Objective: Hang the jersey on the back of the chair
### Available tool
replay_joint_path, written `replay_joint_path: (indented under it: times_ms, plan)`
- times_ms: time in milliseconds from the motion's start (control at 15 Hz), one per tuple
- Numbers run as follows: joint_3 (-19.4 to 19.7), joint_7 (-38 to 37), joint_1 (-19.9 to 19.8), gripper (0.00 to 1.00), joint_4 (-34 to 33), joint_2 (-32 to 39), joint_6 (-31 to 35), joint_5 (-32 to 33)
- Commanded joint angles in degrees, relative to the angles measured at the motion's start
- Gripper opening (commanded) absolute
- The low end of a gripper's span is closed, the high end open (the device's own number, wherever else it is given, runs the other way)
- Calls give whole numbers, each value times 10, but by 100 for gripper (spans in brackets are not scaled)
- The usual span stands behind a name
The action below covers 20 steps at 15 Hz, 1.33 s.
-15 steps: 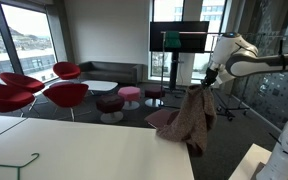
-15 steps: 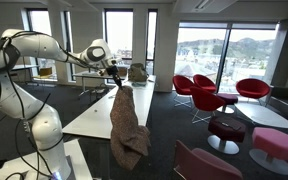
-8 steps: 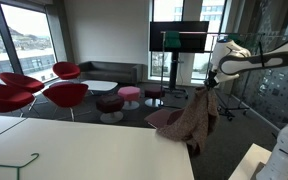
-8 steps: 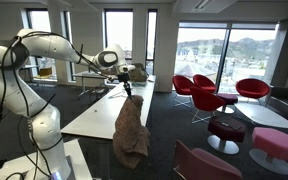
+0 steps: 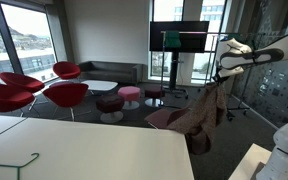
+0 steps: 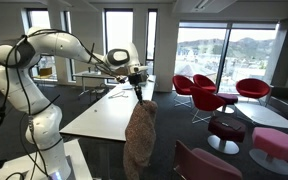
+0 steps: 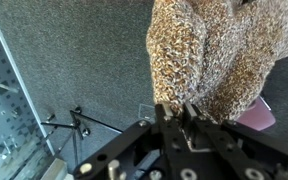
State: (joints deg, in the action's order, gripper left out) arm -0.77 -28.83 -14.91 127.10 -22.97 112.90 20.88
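The jersey's lower end (image 6: 136, 168) is hanging next to the maroon chair back, lower than its top, so next my gripper lifts the jersey and reaches farther out toward the chair (image 6: 204, 164).
The brownish-mauve knitted jersey (image 5: 202, 118) hangs floppy from my gripper (image 5: 216, 84), which is shut on its top edge. In an exterior view it dangles (image 6: 139, 140) under the gripper (image 6: 139, 90), just beside the maroon chair back (image 6: 206, 163). In the wrist view the jersey (image 7: 219, 55) fills the upper right, pinched between the fingers (image 7: 176, 112), with a corner of maroon upholstery (image 7: 256, 115) behind it. The chair (image 5: 167, 118) shows partly behind the jersey.
A long white table (image 5: 84, 150) (image 6: 109, 108) lies beside the arm, with a wire hanger (image 5: 14, 162) on it. Red lounge chairs (image 5: 44, 92), pink and maroon stools (image 5: 129, 95) and a screen stand (image 5: 179, 40) stand farther off. A glass wall is close by (image 5: 274, 95).
My gripper has carried the jersey sideways away from the table and toward the chair, and lower; the garment now hangs next to the chair back.
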Motion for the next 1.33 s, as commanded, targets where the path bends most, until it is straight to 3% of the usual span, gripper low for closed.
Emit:
replay_joint_path:
  times_ms: [0,267,867,1267]
  plan:
    - [21,-12,-23,3,-56,23,-42,41]
    - [42,-9,-26,3,-93,47,-57,53]
    - [42,15,30,3,-234,143,-76,-24]
    - [57,26,48,3,-258,170,-58,-85]
